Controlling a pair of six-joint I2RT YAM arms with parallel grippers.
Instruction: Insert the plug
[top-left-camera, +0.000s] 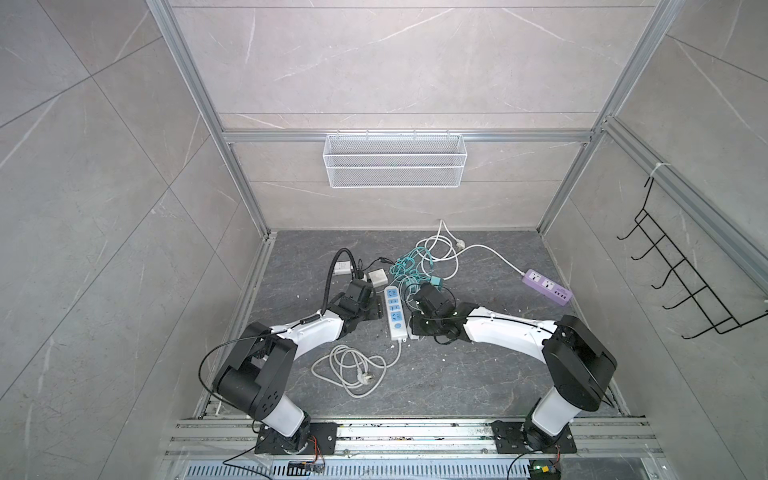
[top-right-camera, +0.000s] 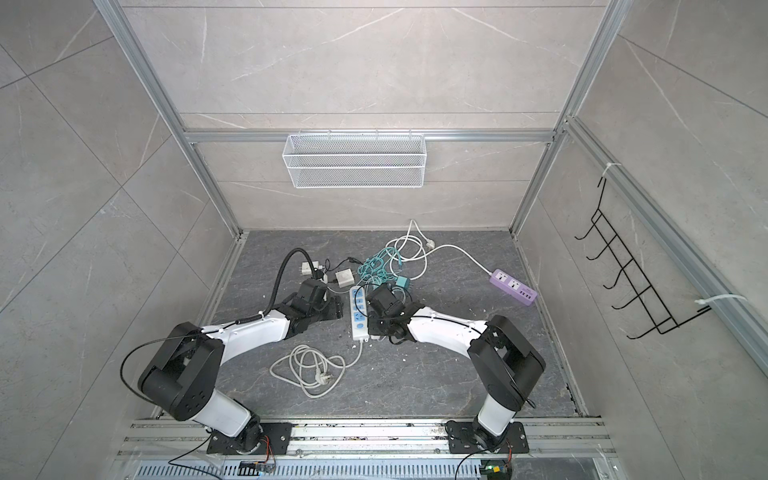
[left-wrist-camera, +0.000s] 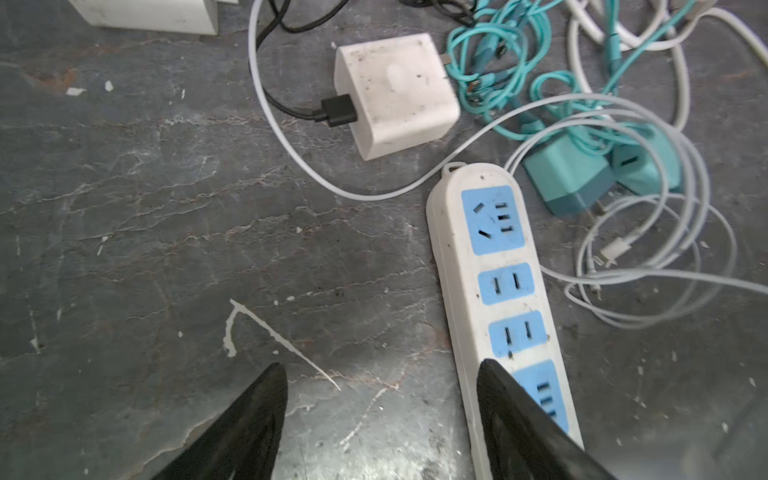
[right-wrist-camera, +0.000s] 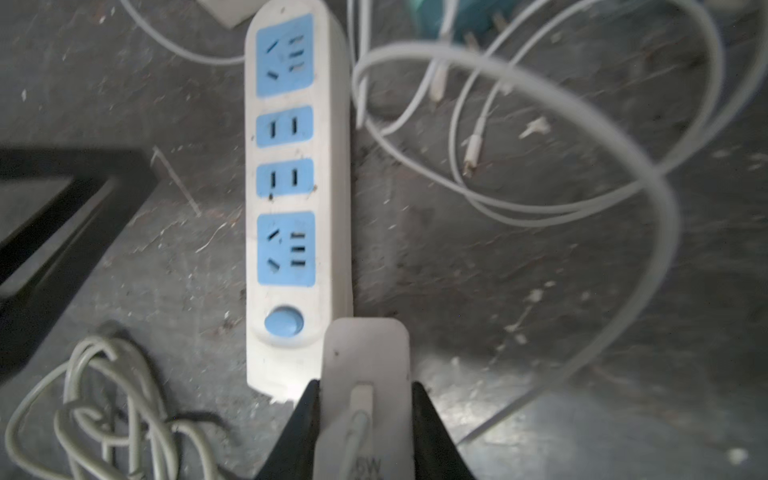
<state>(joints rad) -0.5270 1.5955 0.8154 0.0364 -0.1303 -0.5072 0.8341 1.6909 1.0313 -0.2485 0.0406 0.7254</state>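
The power strip (top-left-camera: 394, 310) lies parallel to the plug in my right gripper (right-wrist-camera: 366, 356), so I should move the plug back and use my left gripper to turn the power strip crosswise.
A white power strip (top-left-camera: 395, 311) (left-wrist-camera: 498, 291) (right-wrist-camera: 291, 187) with blue sockets lies lengthwise in the middle of the dark floor. My right gripper (right-wrist-camera: 365, 384) is shut on the plug (right-wrist-camera: 365, 357), a white charger block with a white cable in its back. The plug hangs just beside the strip's switch end. In a top view this gripper (top-left-camera: 415, 328) sits to the right of the strip. My left gripper (left-wrist-camera: 382, 368) (top-left-camera: 376, 316) is open and empty at the strip's left side. One of its fingers (left-wrist-camera: 511, 407) overlaps the strip's edge.
A white square charger (left-wrist-camera: 399, 95) with a black cable, teal chargers (left-wrist-camera: 569, 174) and tangled teal and white cables (left-wrist-camera: 648, 249) lie beyond the strip. The strip's own cord is coiled (top-left-camera: 353, 370) in front. A purple power strip (top-left-camera: 546, 286) lies far right.
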